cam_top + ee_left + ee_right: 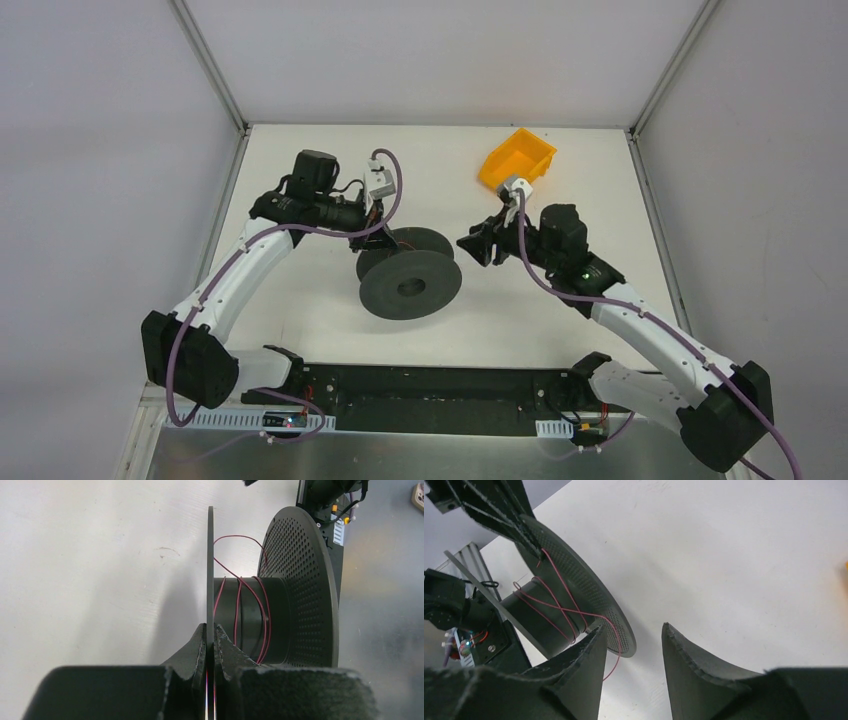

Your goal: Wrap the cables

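My left gripper needs to go on tilting and lowering the spool until the spool's gripped edge [428, 238] lies flat, and then let go. The spool's free edge [388, 299] hangs down over clear table.
A black spool [410, 285] is held tilted over the middle of the table. A thin pinkish-red cable [239, 610] is wound in a few loose turns round its hub, with one loop standing off. My left gripper [210, 627] is shut on the edge of the spool's thin flange [210, 555]; it sits at the spool's left [365, 240]. My right gripper [633, 627] is open and empty, just right of the spool [470, 245]. In the right wrist view the cable [559, 605] crosses the hub, and its loose end hangs over the perforated flange [589, 590] beside my left finger [594, 645].
An orange bin [517, 160] stands at the back right, behind the right arm. A black base plate [430, 385] runs along the near edge between the arm bases. White walls close in the table on three sides.
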Controlling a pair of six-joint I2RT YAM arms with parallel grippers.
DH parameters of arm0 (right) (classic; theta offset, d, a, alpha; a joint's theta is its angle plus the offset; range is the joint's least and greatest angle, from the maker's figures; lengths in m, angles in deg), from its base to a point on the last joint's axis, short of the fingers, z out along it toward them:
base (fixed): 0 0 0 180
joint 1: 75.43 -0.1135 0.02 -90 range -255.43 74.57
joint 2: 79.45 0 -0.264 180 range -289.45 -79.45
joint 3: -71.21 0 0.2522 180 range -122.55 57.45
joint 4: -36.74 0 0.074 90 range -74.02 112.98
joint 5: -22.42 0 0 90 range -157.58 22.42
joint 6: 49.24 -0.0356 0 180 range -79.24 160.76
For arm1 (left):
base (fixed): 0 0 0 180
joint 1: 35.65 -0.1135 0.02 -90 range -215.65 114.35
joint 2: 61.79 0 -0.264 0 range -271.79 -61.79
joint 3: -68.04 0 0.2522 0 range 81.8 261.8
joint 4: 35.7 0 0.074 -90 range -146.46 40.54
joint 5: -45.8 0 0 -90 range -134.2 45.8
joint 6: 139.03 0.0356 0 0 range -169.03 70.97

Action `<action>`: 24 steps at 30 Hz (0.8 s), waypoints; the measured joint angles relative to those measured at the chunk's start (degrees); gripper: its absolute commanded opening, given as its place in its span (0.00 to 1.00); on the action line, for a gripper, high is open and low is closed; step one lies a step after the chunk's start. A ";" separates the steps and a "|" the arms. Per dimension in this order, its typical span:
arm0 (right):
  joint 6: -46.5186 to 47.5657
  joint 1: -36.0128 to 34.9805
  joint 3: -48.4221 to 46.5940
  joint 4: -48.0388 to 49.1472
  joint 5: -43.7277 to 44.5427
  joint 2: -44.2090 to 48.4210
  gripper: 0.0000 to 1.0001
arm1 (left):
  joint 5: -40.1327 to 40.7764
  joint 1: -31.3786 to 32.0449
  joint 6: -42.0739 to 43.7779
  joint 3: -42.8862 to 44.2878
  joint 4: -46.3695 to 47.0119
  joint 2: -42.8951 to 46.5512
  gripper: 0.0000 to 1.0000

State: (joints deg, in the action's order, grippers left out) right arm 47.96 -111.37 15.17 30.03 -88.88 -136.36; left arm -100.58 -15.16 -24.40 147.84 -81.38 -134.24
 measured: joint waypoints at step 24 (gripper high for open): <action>-15.56 0.70 2.91 -5.31 7.67 4.11 0.56 | 5.68 -0.81 -16.02 8.81 5.55 -21.24 0.00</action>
State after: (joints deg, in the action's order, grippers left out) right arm 32.40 -110.67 18.08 24.72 -81.21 -132.25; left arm -94.90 -15.97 -40.42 156.65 -75.83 -155.48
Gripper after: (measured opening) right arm 0.557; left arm 0.009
